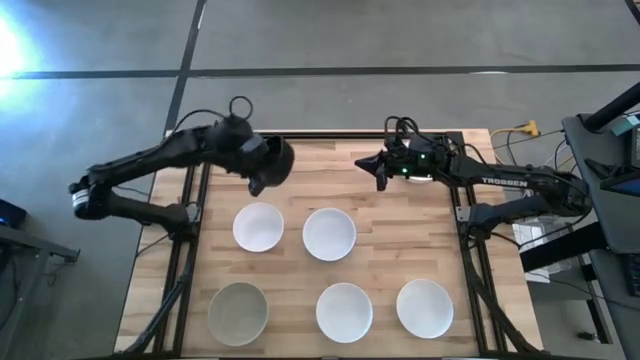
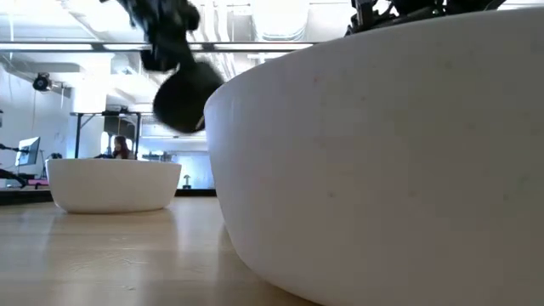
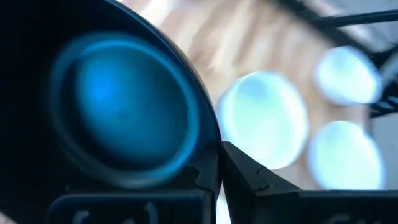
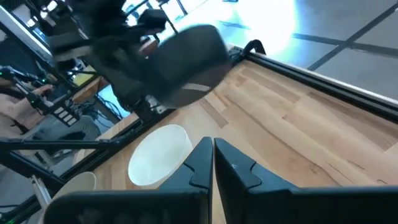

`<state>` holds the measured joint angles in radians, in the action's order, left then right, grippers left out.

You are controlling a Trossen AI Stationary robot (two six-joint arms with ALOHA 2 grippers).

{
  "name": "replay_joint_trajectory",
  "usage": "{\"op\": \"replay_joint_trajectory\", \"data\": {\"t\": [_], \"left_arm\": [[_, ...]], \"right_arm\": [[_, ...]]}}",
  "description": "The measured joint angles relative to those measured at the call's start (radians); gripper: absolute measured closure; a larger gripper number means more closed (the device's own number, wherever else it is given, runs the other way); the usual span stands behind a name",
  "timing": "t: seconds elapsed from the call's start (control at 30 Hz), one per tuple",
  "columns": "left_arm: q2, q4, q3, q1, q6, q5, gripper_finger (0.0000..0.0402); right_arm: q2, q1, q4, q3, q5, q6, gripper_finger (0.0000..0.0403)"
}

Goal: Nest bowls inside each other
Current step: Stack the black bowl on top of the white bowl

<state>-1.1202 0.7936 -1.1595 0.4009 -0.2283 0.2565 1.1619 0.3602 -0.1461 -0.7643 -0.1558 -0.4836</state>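
Observation:
The black bowl (image 1: pixel 273 161) hangs tilted off to the side of the white bowls, so next my left gripper swings it outward, levels it over the central white bowl (image 1: pixel 329 234) and lowers it in.
A black bowl (image 1: pixel 274 163) hangs above the table's far left part, with my left gripper (image 1: pixel 257 166) shut on it. In the left wrist view its hollow (image 3: pixel 118 106) faces the camera, and in the low view the bowl (image 2: pixel 183 98) is clear of the wood. Three white bowls (image 1: pixel 258 227) (image 1: pixel 329 234) (image 1: pixel 344 312) stand on their bases below and to the right; two further white bowls (image 1: pixel 424 308) and a grey bowl (image 1: pixel 237 313) stand at the near edge. My right gripper (image 1: pixel 380 172) waits shut over the far middle, holding nothing. My left gripper (image 3: pixel 219 152) holds the black bowl by its rim (image 3: pixel 211 134), the wall pinched between the two fingers, one inside the hollow and one outside. The bowl is lifted clear of the table and tilted, its opening turned toward the wrist.
The bowls stand in two rows on the wooden table (image 1: pixel 400 215). In the low view one white bowl (image 2: pixel 382 170) fills the front and another (image 2: pixel 115 183) stands farther off. Black frame rails (image 1: pixel 192 230) (image 1: pixel 466 240) run along both sides. A person shows in the room behind.

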Motion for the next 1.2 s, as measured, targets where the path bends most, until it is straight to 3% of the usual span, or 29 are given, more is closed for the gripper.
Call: {"op": "replay_joint_trajectory", "data": {"t": [0.17,0.4,0.6,0.87,1.2], "left_arm": [[0.011,-0.105,0.001,-0.179,0.025,-0.001,0.0401],[-0.121,-0.129,-0.026,-0.385,0.250,-0.049,0.0401],[-0.256,-0.054,-0.143,-0.397,0.388,-0.095,0.0401],[-0.471,0.352,-0.415,-0.397,0.612,-0.210,0.0401],[-0.591,0.402,-0.548,-0.432,0.915,-0.240,0.0401]], "right_arm": [[-0.027,0.022,0.000,0.000,0.000,0.009,0.0394],[-0.061,0.042,0.022,0.000,0.000,0.011,0.0394],[-0.092,0.047,0.144,0.000,0.000,0.012,0.0394],[-0.109,0.048,0.219,0.000,0.000,0.013,0.0394],[-0.106,0.060,0.222,0.014,0.026,0.023,0.0394]]}}
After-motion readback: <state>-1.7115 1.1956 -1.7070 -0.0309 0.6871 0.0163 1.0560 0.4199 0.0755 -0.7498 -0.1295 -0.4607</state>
